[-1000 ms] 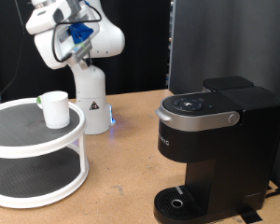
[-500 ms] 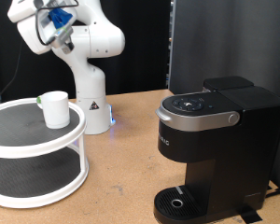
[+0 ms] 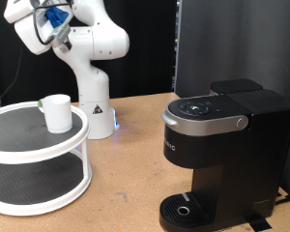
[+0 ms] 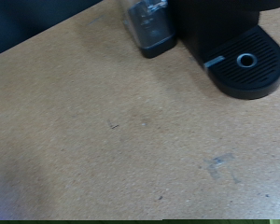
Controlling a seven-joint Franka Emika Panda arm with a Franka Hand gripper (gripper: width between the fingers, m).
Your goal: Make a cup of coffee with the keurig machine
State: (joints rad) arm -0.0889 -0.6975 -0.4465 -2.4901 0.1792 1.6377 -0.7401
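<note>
Next, my gripper pulls back toward the stand and descends to the white mug (image 3: 58,114), because it now faces the wooden table (image 3: 133,159) between the stand and the keurig machine.
The cup (image 3: 56,112) is a small white mug standing upright on the top shelf of a round white two-tier stand (image 3: 29,145) at the exterior view's left. The keurig machine (image 3: 225,155) is black with silver trim and stands at the exterior view's right with its lid down. Its round drip base (image 3: 188,210) has nothing on it and also shows in the wrist view (image 4: 243,61). The white arm (image 3: 82,43) is raised at the exterior view's top left, well above the cup. The gripper's fingers do not show in the wrist view.
A small green spot shows on the cup's handle. The arm's white pedestal (image 3: 95,106) rises from the wooden table (image 3: 135,174). A dark panel stands behind the machine.
The arm's upper part swung towards the exterior view's left and slightly up. The cup and machine have not moved.
</note>
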